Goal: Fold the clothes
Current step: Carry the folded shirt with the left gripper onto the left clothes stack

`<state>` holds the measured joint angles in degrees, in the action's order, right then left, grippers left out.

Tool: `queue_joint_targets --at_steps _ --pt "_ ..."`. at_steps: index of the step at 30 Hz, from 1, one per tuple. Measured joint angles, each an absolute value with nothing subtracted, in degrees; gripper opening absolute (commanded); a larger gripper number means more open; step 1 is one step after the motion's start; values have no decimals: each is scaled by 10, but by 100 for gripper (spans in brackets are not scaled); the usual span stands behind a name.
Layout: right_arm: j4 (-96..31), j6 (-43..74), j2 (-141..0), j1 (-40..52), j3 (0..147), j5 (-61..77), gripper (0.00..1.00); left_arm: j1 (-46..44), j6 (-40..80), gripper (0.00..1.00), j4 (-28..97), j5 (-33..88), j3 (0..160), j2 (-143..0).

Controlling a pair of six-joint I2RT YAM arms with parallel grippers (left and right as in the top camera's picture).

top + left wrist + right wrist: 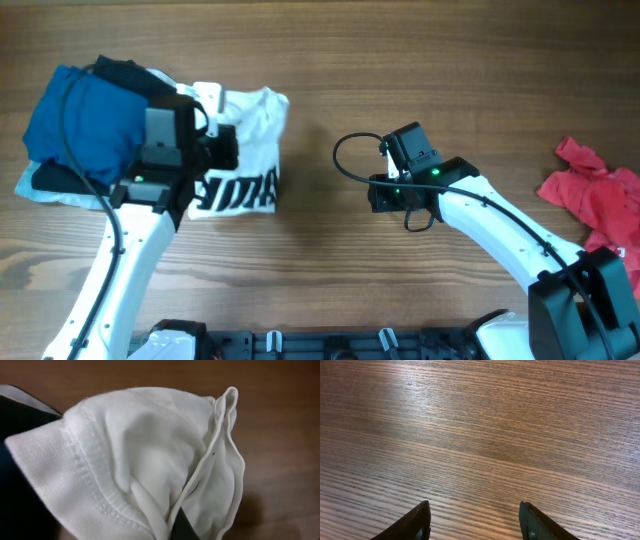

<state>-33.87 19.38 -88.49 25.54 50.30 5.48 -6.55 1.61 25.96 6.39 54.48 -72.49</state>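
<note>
My left gripper keeps going over the blue pile and lets go there, because the folded white T-shirt (255,145) is gathered in its fingers and the blue pile's top (88,118) is clear.
The white T-shirt (252,125) with black letter print is held up folded in my left gripper, left of centre. My left gripper (226,150) holds the bundle by its left edge, lifted above the table. In the left wrist view the bunched white T-shirt (145,455) fills the frame, its hem and folds gathered toward the jaws, with a dark finger tip (183,529) showing between the folds. A blue garment (85,120) lies on black fabric (125,70) at the far left. A red garment (600,195) lies at the right edge. My right gripper (376,193) (475,520) is open and empty over bare wood.
The wooden table (330,70) runs across the whole view. A white piece (35,188) sticks out under the blue pile. The right arm's cable loops near the table's middle (345,160). The arm bases stand at the front edge.
</note>
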Motion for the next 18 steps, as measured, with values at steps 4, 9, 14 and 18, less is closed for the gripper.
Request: queue_joint_targets --at_steps 4,9,14,18 --pt "-339 194 -885 255 503 55 57 -22 16 4 228 24 582 -724" --pt "-342 194 -885 255 503 55 58 63 16 4 166 -2 602 -723" --pt "-345 194 -885 255 503 55 58 153 16 4 128 -10 602 -724" --pt "-352 194 -885 255 503 55 58 222 16 7 88 -2 603 -751"
